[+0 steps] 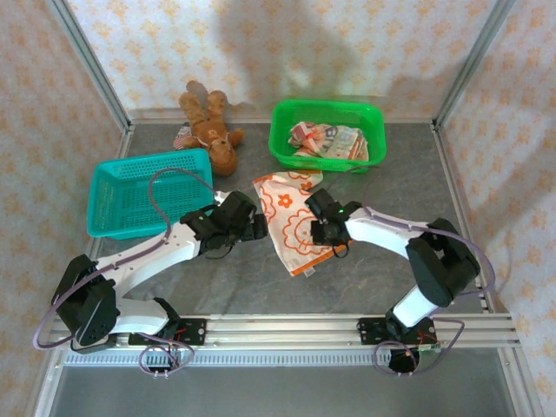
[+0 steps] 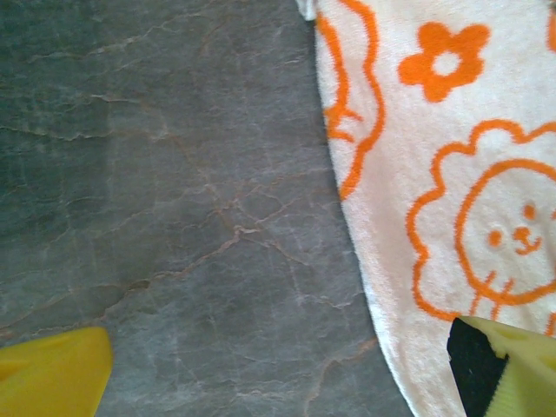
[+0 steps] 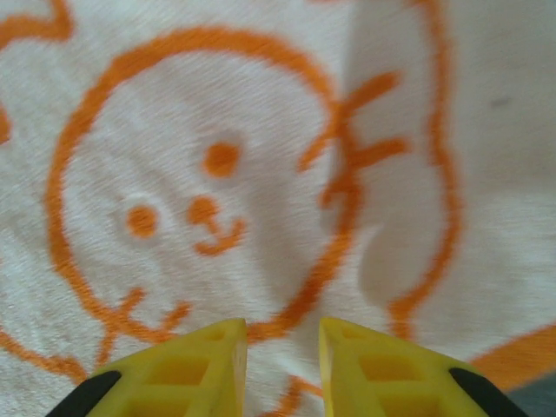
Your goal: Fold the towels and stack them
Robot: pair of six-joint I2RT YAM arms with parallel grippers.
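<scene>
The cream-white towel (image 1: 289,228) shows orange outlines and an orange edge (image 1: 314,262), so its hidden underside will show orange when I lift and fold the towel.
A cream-white towel (image 1: 291,217) with orange lion and flower outlines lies spread on the grey table, between the two grippers. My left gripper (image 1: 259,228) is open wide at the towel's left edge. In the left wrist view its yellow fingers (image 2: 52,373) straddle bare table, and the right one reaches over the towel (image 2: 434,174). My right gripper (image 1: 313,229) sits low over the towel's right part. Its yellow fingers (image 3: 208,365) stand a narrow gap apart on the cloth (image 3: 217,130), beside a raised fold. More towels (image 1: 330,141) lie crumpled in the green basket (image 1: 326,104).
A blue basket (image 1: 104,174) stands at the left, close to my left arm. A brown teddy bear (image 1: 211,130) lies at the back between the two baskets. Patterned walls with metal posts close in the table on three sides.
</scene>
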